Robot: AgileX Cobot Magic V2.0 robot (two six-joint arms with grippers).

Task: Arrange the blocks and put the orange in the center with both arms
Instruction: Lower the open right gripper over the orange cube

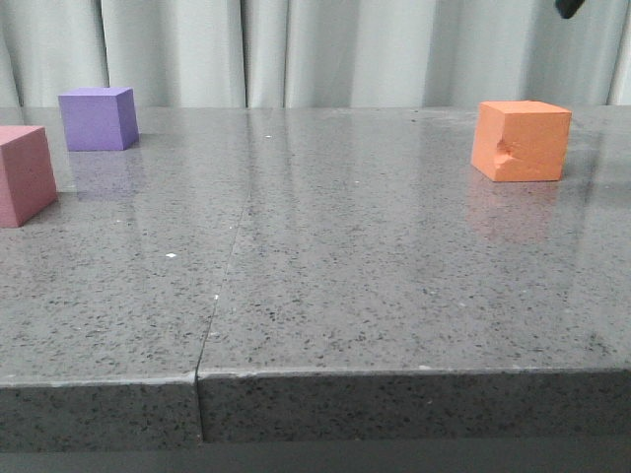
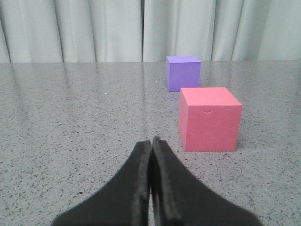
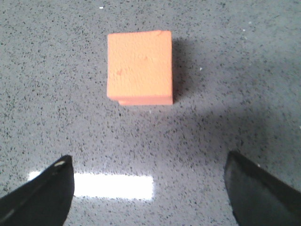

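My right gripper should keep going toward the cube's sides [image 1: 564, 143] and close there, since the orange cube [image 3: 140, 68] is free and squarely ahead of its open fingers.
The orange cube [image 1: 521, 140], dented on its near-left face, sits at the right back of the grey table [image 1: 315, 296]. From above it shows as the orange cube [image 3: 139, 67], and my right gripper [image 3: 149, 165] hangs open over the table short of it, holding nothing. A dark bit of that arm [image 1: 569, 7] peeks in at the front view's upper right corner. At the far left stand the purple cube [image 1: 97, 118] and the pink cube [image 1: 25, 174], the pink one partly cut off. My left gripper [image 2: 151, 141] is shut and empty, low over the table, with the pink cube [image 2: 209, 118] just ahead and the purple cube [image 2: 183, 72] behind it.
Pale curtains [image 1: 315, 49] close off the back of the table. A seam [image 1: 219, 286] runs across the speckled stone top, whose front edge [image 1: 315, 372] faces the front camera. A bright lamp reflection [image 3: 113, 186] lies on the surface between the right fingers.
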